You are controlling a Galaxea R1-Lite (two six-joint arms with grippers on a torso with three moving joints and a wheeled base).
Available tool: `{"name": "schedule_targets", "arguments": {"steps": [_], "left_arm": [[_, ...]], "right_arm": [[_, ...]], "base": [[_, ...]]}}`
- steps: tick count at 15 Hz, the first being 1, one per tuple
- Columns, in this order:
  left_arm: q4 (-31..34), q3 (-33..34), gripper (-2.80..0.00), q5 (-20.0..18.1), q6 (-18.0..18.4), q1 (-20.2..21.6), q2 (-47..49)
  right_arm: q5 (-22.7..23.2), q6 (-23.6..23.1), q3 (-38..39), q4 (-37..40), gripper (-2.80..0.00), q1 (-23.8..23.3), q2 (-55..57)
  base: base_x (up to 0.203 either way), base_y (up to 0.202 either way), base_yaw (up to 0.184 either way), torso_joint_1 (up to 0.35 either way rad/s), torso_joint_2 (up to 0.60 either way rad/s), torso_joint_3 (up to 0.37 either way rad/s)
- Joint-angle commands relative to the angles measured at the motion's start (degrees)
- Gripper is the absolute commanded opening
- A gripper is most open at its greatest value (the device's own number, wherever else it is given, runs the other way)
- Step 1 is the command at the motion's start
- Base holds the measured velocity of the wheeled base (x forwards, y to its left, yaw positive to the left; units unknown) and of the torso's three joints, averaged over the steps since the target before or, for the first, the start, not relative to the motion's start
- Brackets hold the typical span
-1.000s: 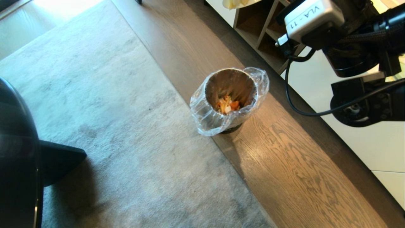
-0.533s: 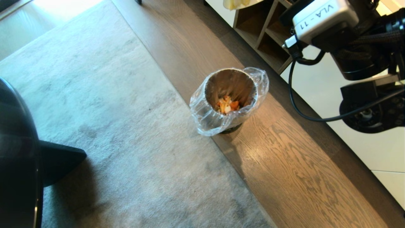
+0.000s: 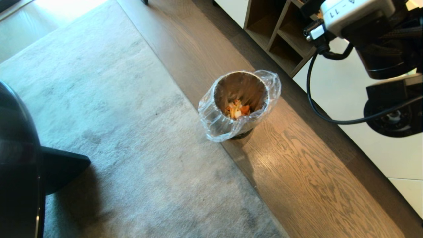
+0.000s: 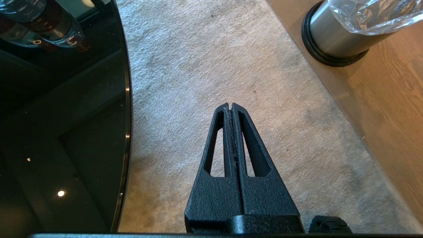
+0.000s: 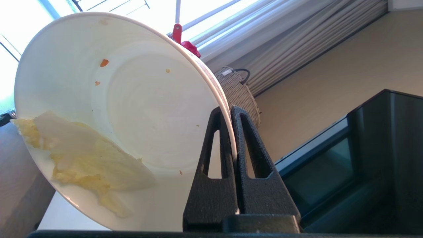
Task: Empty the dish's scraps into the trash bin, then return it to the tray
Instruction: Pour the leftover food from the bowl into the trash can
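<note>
A pale yellow leaf [image 5: 89, 158] is stuck inside the white dish, so the robot's right gripper should swing the dish back toward the trash bin [image 3: 241, 95] to shake the leaf off.
The trash bin [image 3: 239, 102], brushed metal with a clear liner over its rim, stands on the wood floor strip. Orange, yellow and white scraps [image 3: 238, 109] lie at its bottom. Its base also shows in the left wrist view [image 4: 340, 36]. My right gripper [image 5: 230, 110] is shut on the rim of the white dish [image 5: 132, 109], which is tilted steeply on edge. A pale yellow leaf [image 5: 86, 158] and a few orange specks [image 5: 104, 62] cling inside it. The right arm [image 3: 380, 39] is up at the far right, away from the bin. My left gripper [image 4: 230, 105] hangs shut and empty over the carpet. The tray is out of view.
A grey carpet [image 3: 115, 132] lies left of the bin. A black glass round table [image 4: 59, 132] stands at the left edge. A wooden cubby shelf [image 3: 274, 29] and a white surface [image 3: 363, 138] run along the right. A wicker basket [image 5: 238, 96] and a dark cabinet [image 5: 363, 158] sit beyond the dish.
The right arm has risen up and to the right in the head view, and the dish's edge at the top has left that view. The bin has not moved.
</note>
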Motion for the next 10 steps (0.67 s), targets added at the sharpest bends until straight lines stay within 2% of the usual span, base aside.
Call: {"name": "schedule_targets", "arguments": {"steps": [1, 5, 10], "left_arm": [[0.0, 0.0, -2.80, 0.0, -0.1, 0.0, 0.0], [0.0, 0.0, -2.80, 0.0, -0.1, 0.0, 0.0], [0.0, 0.0, -2.80, 0.0, -0.1, 0.0, 0.0]], "right_arm": [[0.2, -0.5, 0.6, -2.6, -2.80, 0.0, -0.4], [0.2, -0.4, 4.6, -2.6, -2.80, -0.5, 0.6], [-0.3, -0.9, 7.9, -2.6, -2.80, -2.1, 10.2]], "base": [[0.000, 0.000, 0.000, 0.000, 0.00, 0.000], [0.000, 0.000, 0.000, 0.000, 0.00, 0.000], [0.000, 0.000, 0.000, 0.000, 0.00, 0.000]]}}
